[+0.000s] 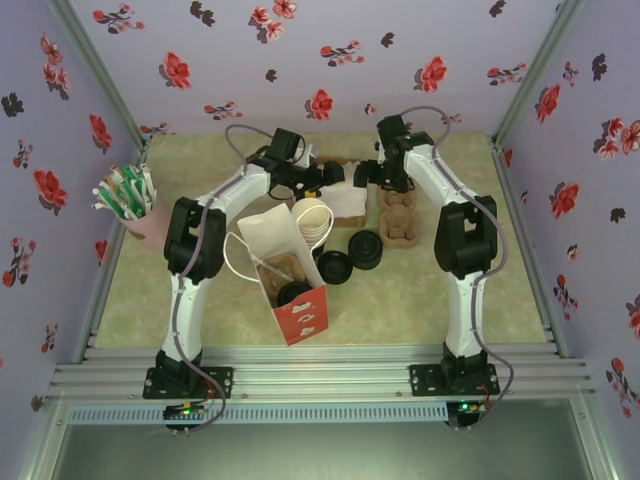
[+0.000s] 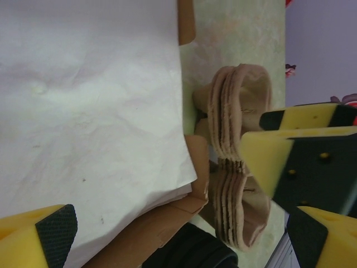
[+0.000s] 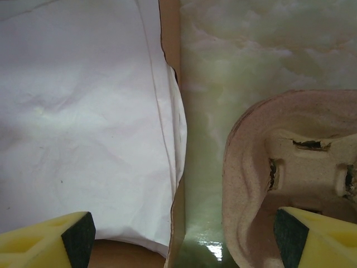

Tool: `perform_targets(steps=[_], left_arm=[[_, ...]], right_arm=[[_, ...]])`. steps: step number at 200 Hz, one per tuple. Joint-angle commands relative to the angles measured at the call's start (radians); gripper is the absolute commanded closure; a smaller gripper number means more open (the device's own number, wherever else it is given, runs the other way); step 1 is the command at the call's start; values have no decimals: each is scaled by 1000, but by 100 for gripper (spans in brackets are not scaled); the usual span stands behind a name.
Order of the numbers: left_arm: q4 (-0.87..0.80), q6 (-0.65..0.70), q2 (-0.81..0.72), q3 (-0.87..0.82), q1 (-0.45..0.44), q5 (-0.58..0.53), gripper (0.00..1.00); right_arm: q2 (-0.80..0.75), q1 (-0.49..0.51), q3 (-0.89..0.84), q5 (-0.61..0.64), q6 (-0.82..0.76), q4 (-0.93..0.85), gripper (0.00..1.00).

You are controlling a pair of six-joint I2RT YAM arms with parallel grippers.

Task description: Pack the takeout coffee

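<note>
My left gripper is in the way over the white napkins [image 1: 344,204]. It should first move left clear of the box so my right gripper can pinch the top napkin [image 1: 349,182].
A dark round lidded shape [image 1: 295,292] lies inside the white and red paper bag [image 1: 285,270] standing upright at mid table; it looks like the takeout coffee, though I cannot tell for sure. My left gripper [image 1: 305,180] [image 2: 181,240] stands open at the back, over a stack of white napkins [image 1: 348,203] [image 2: 83,111], holding nothing. My right gripper [image 1: 385,180] [image 3: 184,240] is open too. It spans the napkins' edge [image 3: 83,111] and the rim of a pulp cup carrier [image 3: 290,167], with bare table between its fingers.
Stacked pulp carriers [image 1: 400,218] [image 2: 240,167] sit right of the napkins. A nested stack of cream cups [image 1: 312,220] stands by the bag. Loose black lids [image 1: 365,248] [image 2: 189,251] lie in the middle. A pink cup of straws [image 1: 135,205] is at far left.
</note>
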Motion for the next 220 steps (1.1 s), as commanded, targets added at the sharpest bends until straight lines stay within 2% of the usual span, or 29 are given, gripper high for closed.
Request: perform_targets(steps=[1, 26, 80, 98, 116, 162, 220], left_arm=[[-46, 26, -73, 35, 8, 4, 1], [-129, 75, -117, 74, 33, -47, 1], [-386, 182, -159, 114, 131, -348, 1], [-394, 187, -167, 73, 168, -385, 1], [-371, 168, -159, 32, 197, -377, 1], [-255, 111, -89, -33, 190, -270, 1], [-154, 55, 17, 4, 110, -149, 1]], right_arm=[[-58, -9, -18, -19, -3, 20, 15], [-63, -12, -28, -31, 1, 34, 15], [-46, -10, -23, -107, 8, 75, 15], [-41, -7, -19, -121, 7, 84, 16], [-37, -6, -14, -129, 4, 83, 17], [-45, -6, -30, -137, -4, 81, 20], [-65, -7, -40, -128, -17, 72, 24]])
